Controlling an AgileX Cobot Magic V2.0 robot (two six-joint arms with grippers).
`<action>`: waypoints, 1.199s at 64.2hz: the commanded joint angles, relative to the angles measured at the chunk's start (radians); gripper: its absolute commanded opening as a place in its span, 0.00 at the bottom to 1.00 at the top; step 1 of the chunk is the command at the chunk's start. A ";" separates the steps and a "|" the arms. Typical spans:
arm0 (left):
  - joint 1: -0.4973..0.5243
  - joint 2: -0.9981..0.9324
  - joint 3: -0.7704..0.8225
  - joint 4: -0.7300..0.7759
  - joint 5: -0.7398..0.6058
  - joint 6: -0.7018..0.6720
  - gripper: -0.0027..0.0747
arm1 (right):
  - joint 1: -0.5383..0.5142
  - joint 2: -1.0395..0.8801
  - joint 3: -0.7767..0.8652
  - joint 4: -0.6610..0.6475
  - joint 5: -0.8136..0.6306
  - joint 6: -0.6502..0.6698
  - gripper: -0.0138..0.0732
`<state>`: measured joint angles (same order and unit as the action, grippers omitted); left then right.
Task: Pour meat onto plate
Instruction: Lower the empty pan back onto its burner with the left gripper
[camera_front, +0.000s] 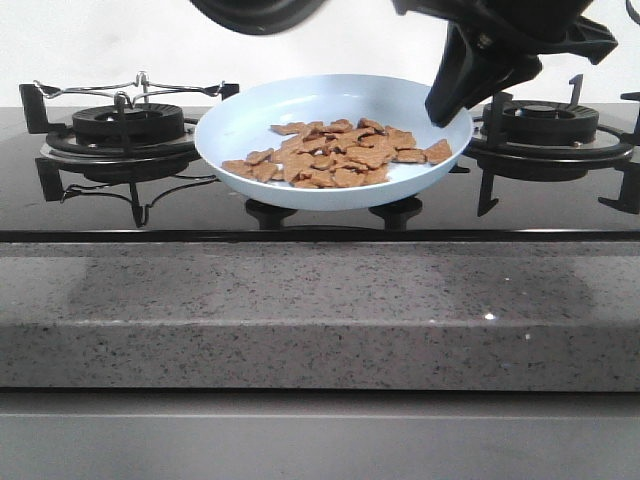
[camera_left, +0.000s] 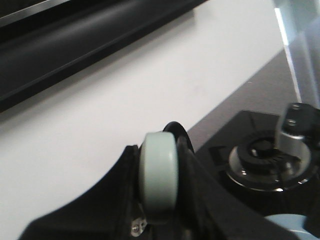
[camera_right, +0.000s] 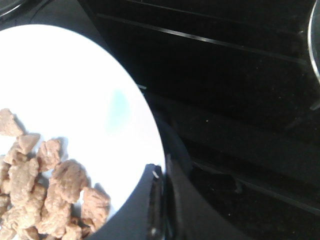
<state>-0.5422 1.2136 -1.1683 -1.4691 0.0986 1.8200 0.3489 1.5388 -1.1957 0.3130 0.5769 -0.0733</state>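
Observation:
My gripper should keep carrying the pan to the burner on my left gripper's side (camera_front: 128, 120) until the pan rests level there. That burner is clear, and the meat is on the plate (camera_front: 335, 155).
The pale blue plate (camera_front: 240, 130) is over the middle of the black cooktop. A loose heap of reddish-brown meat (camera_front: 340, 155) lies across its middle. My right gripper (camera_front: 447, 108) comes down from above and is shut on the plate's right rim. In the right wrist view the fingers (camera_right: 152, 205) clamp the rim of the plate (camera_right: 75, 90) beside the meat (camera_right: 55, 195). My left gripper (camera_left: 159, 170) is shut on a pale green pan handle (camera_left: 159, 175), held high against the white wall. A corner of the plate (camera_left: 285, 222) shows below it.
Burners with black grates stand left (camera_front: 125, 125) and right (camera_front: 550, 125) of the plate. A black rounded shape (camera_front: 260, 10) hangs at the top edge above the plate. A speckled grey counter edge (camera_front: 320, 310) runs along the front.

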 joint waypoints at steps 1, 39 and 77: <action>0.049 -0.032 -0.052 -0.115 -0.060 -0.008 0.01 | 0.001 -0.044 -0.026 0.012 -0.055 -0.009 0.08; 0.666 0.144 -0.069 -0.394 0.517 -0.559 0.01 | 0.001 -0.044 -0.026 0.012 -0.054 -0.009 0.08; 0.813 0.519 -0.178 -0.394 0.736 -0.964 0.01 | 0.001 -0.044 -0.026 0.012 -0.053 -0.009 0.08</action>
<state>0.2691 1.7427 -1.2885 -1.7638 0.7759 0.9088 0.3489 1.5388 -1.1957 0.3130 0.5769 -0.0733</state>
